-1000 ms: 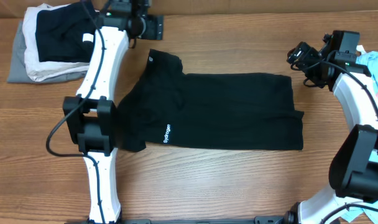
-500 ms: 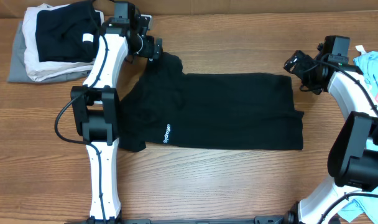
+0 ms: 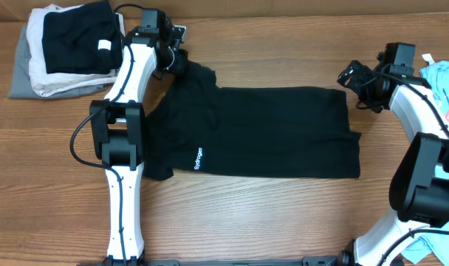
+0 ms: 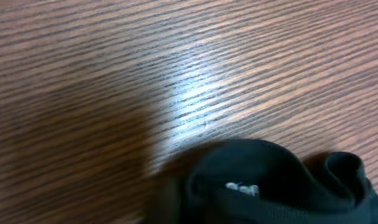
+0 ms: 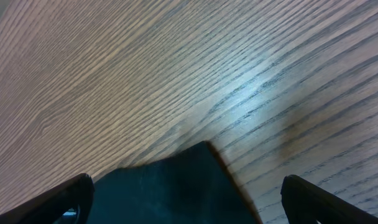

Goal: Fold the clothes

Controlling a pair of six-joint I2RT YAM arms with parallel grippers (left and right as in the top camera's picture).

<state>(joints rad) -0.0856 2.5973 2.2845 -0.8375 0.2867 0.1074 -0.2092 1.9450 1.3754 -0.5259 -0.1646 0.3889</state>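
The black garment's other far corner (image 3: pixel 340 94) lies loose at my open right gripper, so my left gripper should wait while my right gripper takes that corner before folding.
The clothes (image 3: pixel 269 133) are a black garment lying flat across the middle of the table, with white lettering (image 3: pixel 198 158) near the left sleeve. My left gripper (image 3: pixel 178 60) is down on its far left corner. In the left wrist view that corner (image 4: pixel 270 180) is bunched up at the jaws with a small white logo (image 4: pixel 242 188) showing, so the gripper is shut on the fabric. My right gripper (image 3: pixel 351 76) hovers at the far right corner. It is open, and in the right wrist view its fingers (image 5: pixel 71 196) stand wide on either side of the corner (image 5: pixel 170 186).
A stack of folded pieces (image 3: pixel 32 74) lies at the far left, topped by a black piece with a white tag (image 3: pixel 77 33). A light blue printed shirt (image 3: pixel 446 85) lies at the right edge, behind the right arm.
My left gripper came down from the bare table beside the garment onto its far left corner and closed on the fabric. The right gripper shifted slightly, then held still, open.
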